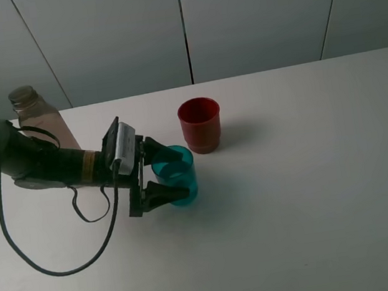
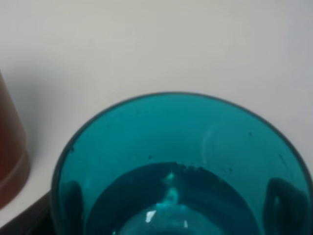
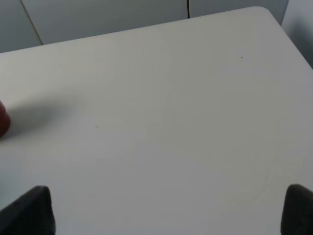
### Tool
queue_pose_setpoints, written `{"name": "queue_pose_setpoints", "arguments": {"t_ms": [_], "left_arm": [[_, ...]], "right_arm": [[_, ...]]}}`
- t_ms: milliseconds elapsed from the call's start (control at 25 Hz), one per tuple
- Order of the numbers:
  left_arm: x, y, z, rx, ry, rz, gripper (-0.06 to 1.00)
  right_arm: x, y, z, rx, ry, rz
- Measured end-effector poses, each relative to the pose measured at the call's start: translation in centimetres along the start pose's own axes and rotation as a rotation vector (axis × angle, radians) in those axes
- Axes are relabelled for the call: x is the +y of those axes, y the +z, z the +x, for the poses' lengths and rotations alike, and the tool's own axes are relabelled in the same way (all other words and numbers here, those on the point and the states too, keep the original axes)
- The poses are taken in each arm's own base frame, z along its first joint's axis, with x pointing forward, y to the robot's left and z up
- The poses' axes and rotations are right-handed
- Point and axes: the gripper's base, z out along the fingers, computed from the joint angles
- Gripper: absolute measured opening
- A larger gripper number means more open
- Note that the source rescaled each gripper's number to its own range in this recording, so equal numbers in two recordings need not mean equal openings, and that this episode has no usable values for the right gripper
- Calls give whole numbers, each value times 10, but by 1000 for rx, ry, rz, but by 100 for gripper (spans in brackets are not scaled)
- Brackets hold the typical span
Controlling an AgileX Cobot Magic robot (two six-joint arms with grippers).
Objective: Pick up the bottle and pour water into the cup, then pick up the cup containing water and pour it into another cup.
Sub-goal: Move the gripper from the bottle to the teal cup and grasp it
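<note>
The teal-blue cup [image 1: 175, 177] will pour a thin stream when I tilt it far over, because the water [image 2: 175, 196] is well below the teal-blue cup's rim.
The teal-blue cup [image 1: 182, 177] stands upright on the white table, and the left wrist view shows water in the cup [image 2: 171, 142]. My left gripper [image 1: 176, 169] reaches in from the left, open, one finger on each side of the cup. The fingers [image 2: 286, 205] show as dark shapes through its wall; I cannot tell whether they touch it. The dark red cup [image 1: 200, 124] stands just behind and to the right, a short gap away. The smoky-grey bottle [image 1: 37, 118] stands at the back left behind my left arm. My right gripper [image 3: 166, 210] is open over bare table.
The white table [image 1: 316, 193] stretches to the right and front. A black cable [image 1: 49, 271] loops from the left arm over the table's left side. Grey wall panels rise behind the far edge. The red cup's edge [image 3: 2, 120] shows in the right wrist view.
</note>
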Motion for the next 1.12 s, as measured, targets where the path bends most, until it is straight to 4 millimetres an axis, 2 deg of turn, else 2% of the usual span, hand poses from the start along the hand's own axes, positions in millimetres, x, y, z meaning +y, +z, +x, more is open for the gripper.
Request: {"name": "queue_pose_setpoints", "arguments": {"t_ms": [560,880,920,960,1000,1040,1120], "left_arm": [[11,5,-4,36,-13,-37,94],[10,8,-5,43,-8,-36,92],[10,8,-5,43,-8,-36,80],[10,8,-5,43,-8,-36,54],[10,8,-5,44,-9,-35,20],[10,8,-5,44,-9,-35,14],[11,8,-6,44,-6,-34,14]], "right_arm": [[0,0,0,0,0,0],[0,0,0,0,-2,0],[0,0,0,0,-2,0],[0,0,0,0,-2,0],[0,0,0,0,-2,0],[0,0,0,0,-2,0],[0,0,0,0,-2,0]]}}
